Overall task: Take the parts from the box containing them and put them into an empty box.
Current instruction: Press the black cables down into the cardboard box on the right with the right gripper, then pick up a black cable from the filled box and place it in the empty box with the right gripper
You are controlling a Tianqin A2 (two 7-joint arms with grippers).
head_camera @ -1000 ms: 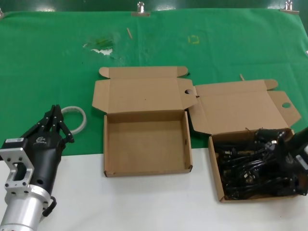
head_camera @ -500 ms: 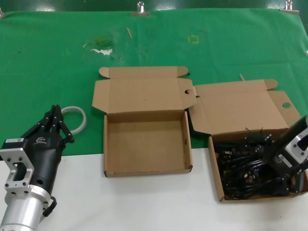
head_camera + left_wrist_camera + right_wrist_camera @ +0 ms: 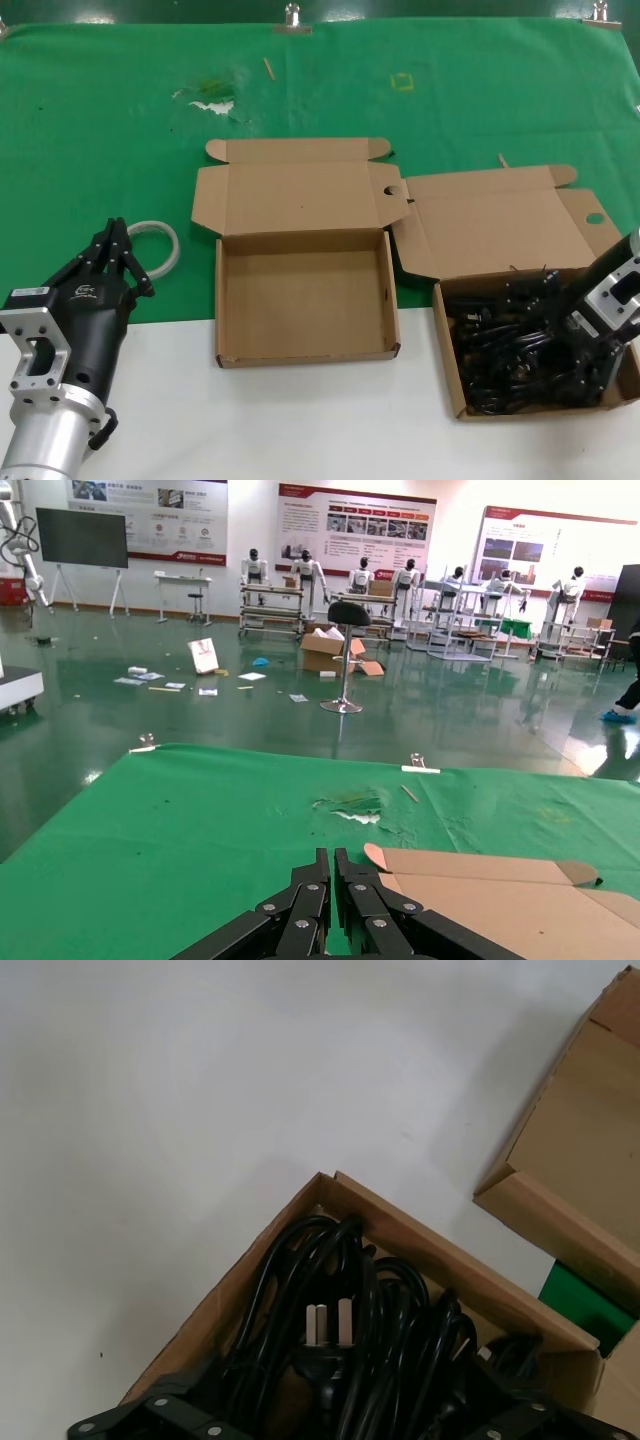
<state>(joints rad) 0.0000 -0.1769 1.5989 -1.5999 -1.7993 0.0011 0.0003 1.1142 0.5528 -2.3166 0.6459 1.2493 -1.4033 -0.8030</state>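
The coiled black power cord point(image 3: 324, 1365) will come free as one tight bundle when I lift it, because the loops point(image 3: 366, 1310) lie gathered close beside the plug.
The parts, black coiled power cords point(image 3: 505, 345), fill the box containing them point(image 3: 450, 350) at the right, its lid point(image 3: 490, 225) folded back askew. My right gripper point(image 3: 588, 362) reaches down into that pile near the box's right side. In the right wrist view its jaws stand spread wide, open, around the cords point(image 3: 400, 1320), beside a plug with pale prongs point(image 3: 327, 1325). The empty box point(image 3: 300, 300) sits in the middle with its lid laid back. My left gripper point(image 3: 118, 240) is parked at the left, shut and empty, and its fingertips point(image 3: 345, 865) meet over the green cloth.
A clear tape ring point(image 3: 160, 240) lies just beyond the left gripper. The boxes straddle the edge where the green cloth point(image 3: 450, 100) meets the white table point(image 3: 300, 420). White scraps point(image 3: 212, 100) and small sticks lie far back, and the two boxes' flaps nearly touch.
My right gripper has turned and sunk further into the cords near the box's right side. The left arm and both boxes have stayed still.
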